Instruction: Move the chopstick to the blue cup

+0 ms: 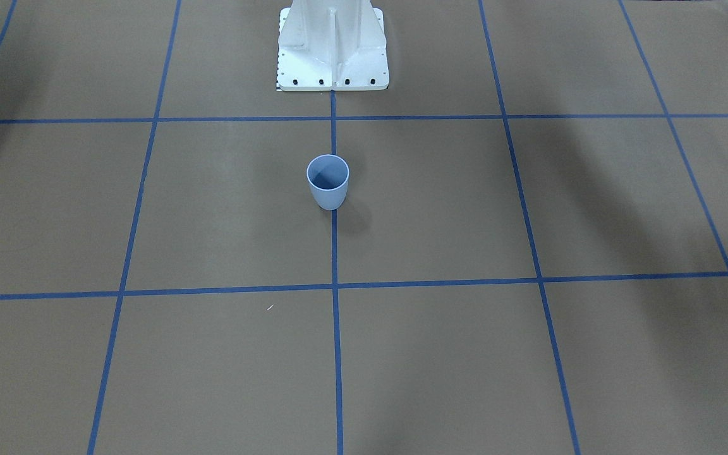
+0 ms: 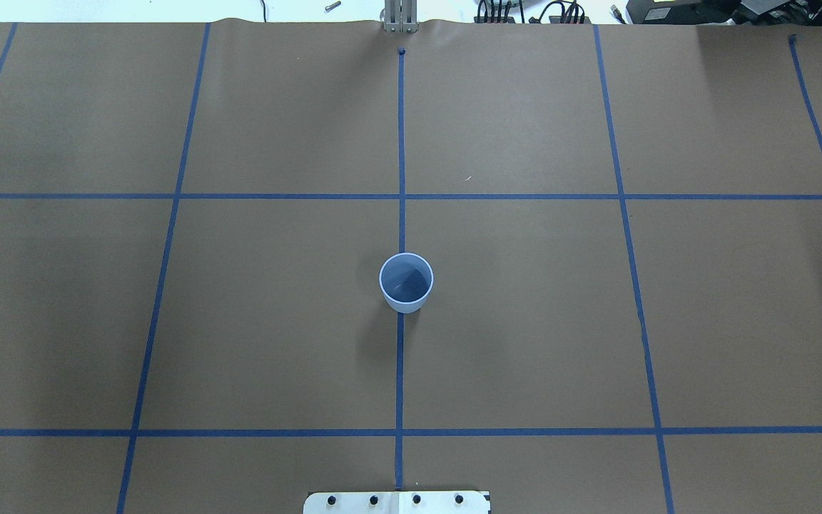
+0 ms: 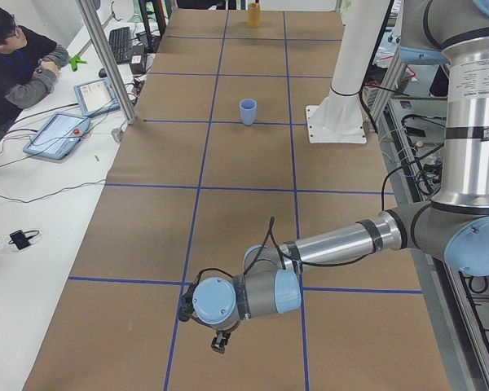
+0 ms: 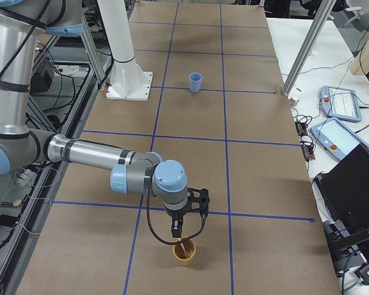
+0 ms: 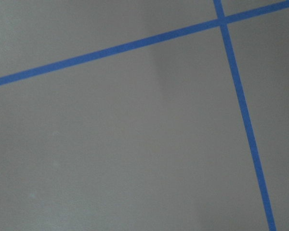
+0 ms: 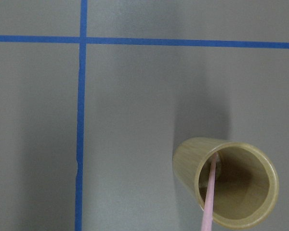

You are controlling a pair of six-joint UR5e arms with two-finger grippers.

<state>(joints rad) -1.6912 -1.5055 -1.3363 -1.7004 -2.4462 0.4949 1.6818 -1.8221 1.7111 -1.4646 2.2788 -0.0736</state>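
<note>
The robot's right gripper should open wide and bring its fingers around the chopstick's body [image 6: 209, 197] before closing, because the chopstick's body runs off to one side of the gripper's middle.
The pale blue cup [image 1: 328, 181] [image 2: 406, 282] stands upright and empty on the centre tape line, small and far away in both side views [image 3: 248, 111] [image 4: 196, 82]. One salmon-pink chopstick [image 6: 209, 195] leans inside a tan bamboo cup [image 6: 231, 183] [image 4: 184, 252] and runs off the bottom of the right wrist view. My right gripper [image 4: 179, 236] hangs directly over that bamboo cup; I cannot tell whether it is open or shut. At the table's other end, my left gripper [image 3: 220, 345] points down just above bare table; its state cannot be told either.
The white robot pedestal [image 1: 332, 50] stands behind the blue cup. Blue tape lines grid the brown table. A person [image 3: 16, 57] sits at a side table with tablets [image 3: 61, 130]. A laptop [image 4: 357, 184] and controllers lie beside the right end.
</note>
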